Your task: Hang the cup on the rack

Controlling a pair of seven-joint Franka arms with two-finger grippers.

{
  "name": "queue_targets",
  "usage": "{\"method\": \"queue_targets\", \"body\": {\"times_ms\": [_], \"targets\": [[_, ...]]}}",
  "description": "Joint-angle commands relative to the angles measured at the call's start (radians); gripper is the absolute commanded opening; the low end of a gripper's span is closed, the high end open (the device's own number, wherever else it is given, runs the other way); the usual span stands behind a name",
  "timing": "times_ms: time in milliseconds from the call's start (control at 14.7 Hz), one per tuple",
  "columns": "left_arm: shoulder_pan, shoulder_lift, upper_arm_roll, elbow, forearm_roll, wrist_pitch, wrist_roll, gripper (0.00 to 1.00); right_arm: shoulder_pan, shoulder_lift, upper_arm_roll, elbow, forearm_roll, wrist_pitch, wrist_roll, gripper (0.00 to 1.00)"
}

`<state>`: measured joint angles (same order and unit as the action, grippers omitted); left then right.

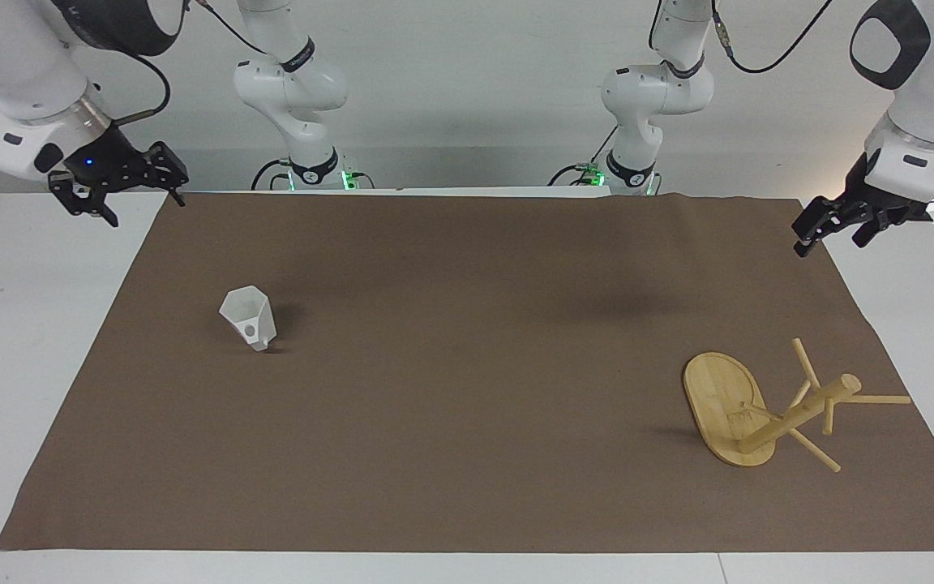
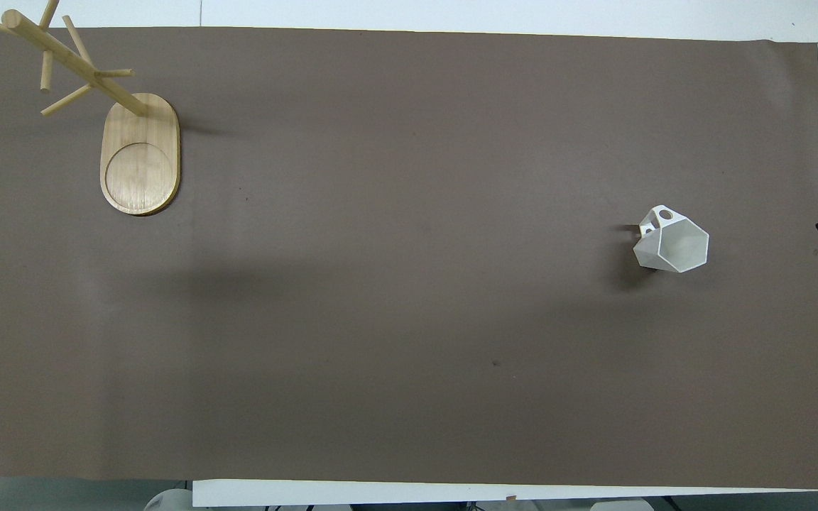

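I see a dark opening [image 2: 664, 214] through the cup's handle tab, so the white angular cup [image 2: 672, 244] will slide over a peg when I carry it onto the rack.
The white angular cup [image 1: 248, 318] stands upright on the brown mat toward the right arm's end, its handle tab on the side away from the robots; it also shows in the overhead view [image 2: 672, 243]. The bamboo rack [image 1: 795, 415] stands on its oval base toward the left arm's end, farther from the robots than the cup, and also shows in the overhead view [image 2: 72, 60]. My right gripper [image 1: 143, 208] is open and empty, raised over the middle of the mat's side edge, well apart from the cup. My left gripper [image 1: 829, 241] is open and empty, raised over the mat's edge, apart from the rack.
The brown mat [image 1: 467, 454] covers most of the white table [image 1: 21, 365]. White table strips border it at both ends. Only the gripper tips show at the overhead view's side edges.
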<state>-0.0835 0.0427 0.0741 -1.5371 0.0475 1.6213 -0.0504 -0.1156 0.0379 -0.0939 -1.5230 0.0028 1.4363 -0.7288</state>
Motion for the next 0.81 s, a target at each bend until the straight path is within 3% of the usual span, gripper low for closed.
{"method": "queue_targets", "body": {"times_ms": [0, 407, 747], "targets": [[0.005, -0.023, -0.002, -0.029, -0.008, 0.011, -0.003, 1.00, -0.096, 0.098, 0.005, 0.056, 0.084, 0.041, -0.350, 1.00], [0.005, -0.023, -0.002, -0.029, -0.008, 0.011, -0.003, 1.00, -0.317, 0.330, 0.005, 0.023, 0.540, 0.066, -1.030, 1.00], [0.007, -0.023, -0.002, -0.029, -0.008, 0.011, -0.002, 1.00, -0.450, 0.523, 0.008, 0.003, 0.807, -0.066, -1.438, 1.00]]}}
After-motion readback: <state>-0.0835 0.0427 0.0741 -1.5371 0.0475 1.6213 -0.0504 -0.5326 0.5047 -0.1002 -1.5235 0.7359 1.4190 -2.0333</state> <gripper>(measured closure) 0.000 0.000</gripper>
